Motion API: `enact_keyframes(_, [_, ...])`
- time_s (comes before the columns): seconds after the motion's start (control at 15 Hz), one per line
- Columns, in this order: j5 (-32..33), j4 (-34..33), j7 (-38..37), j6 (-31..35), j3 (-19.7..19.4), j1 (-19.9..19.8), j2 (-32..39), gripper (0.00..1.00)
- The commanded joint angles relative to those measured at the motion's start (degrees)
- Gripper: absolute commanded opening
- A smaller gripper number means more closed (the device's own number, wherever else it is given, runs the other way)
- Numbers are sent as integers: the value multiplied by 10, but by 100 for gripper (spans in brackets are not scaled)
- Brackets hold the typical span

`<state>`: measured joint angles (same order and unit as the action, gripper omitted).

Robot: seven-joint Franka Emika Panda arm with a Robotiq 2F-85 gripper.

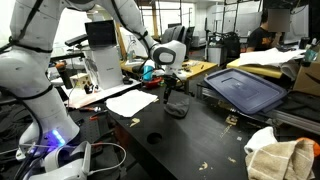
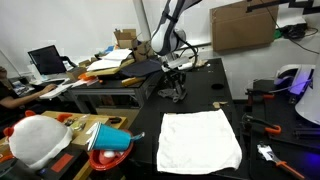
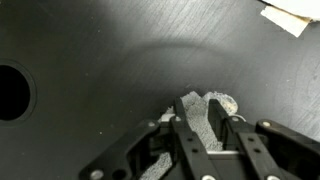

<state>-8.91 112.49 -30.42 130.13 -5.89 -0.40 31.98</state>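
Observation:
I should put the cloth down, open my gripper, and grab the cloth by its side [image 1: 187,99] toward the dark blue bin lid, because the grey cloth hangs bunched [image 1: 177,107] under my gripper.
In the wrist view my gripper [image 3: 209,125] comes in from the bottom over a black table top [image 3: 110,60]. A grey, speckled, crumpled cloth [image 3: 216,103] fills the narrow gap between the two black fingers [image 3: 189,128] and sticks out past their tips onto the table. Both fingers are opening around it. In both exterior views the gripper [image 1: 168,88] [image 2: 178,82] points down at the black table, low over a small dark object [image 1: 177,104]. The grey piece itself is plain to see there, a cloth bunched at the fingertips.
A round hole [image 3: 10,95] [image 1: 153,137] opens in the table top. White cloth [image 1: 130,102] lies beside the gripper, a dark blue bin lid [image 1: 245,85] beyond it. A white cloth [image 2: 200,140] is spread on the table. Tools [image 2: 265,122] and clutter line the edges.

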Motion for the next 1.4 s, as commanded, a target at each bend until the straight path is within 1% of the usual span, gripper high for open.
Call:
enact_keyframes(0.0, [-9,28,19,21,0,1,-26,63])
enact_keyframes(0.27, [-7,27,31,41,1,1,-10,93])
enact_keyframes(0.33, [-7,29,35,46,2,1,-7,99])
enact_keyframes(0.4, [-7,29,40,49,3,1,-3,100])
enact_keyframes(0.47, [-7,30,42,51,3,0,0,77])
enact_keyframes(0.53, [-9,30,48,55,5,-1,2,69])
enact_keyframes(0.6, [-9,30,54,63,5,-2,3,68])
enact_keyframes(0.67, [-9,29,56,68,5,-2,5,62])
enact_keyframes(0.73, [-9,29,61,74,5,-2,7,53])
enact_keyframes(1.0, [-12,29,66,86,7,-4,7,23])
enact_keyframes(1.13, [-19,30,69,78,11,-7,1,8])
enact_keyframes(1.2, [-31,27,68,63,16,-13,-3,0])
enact_keyframes(1.27, [-41,26,69,60,19,-16,-5,0])
enact_keyframes(1.33, [-57,22,75,42,25,-24,-10,0])
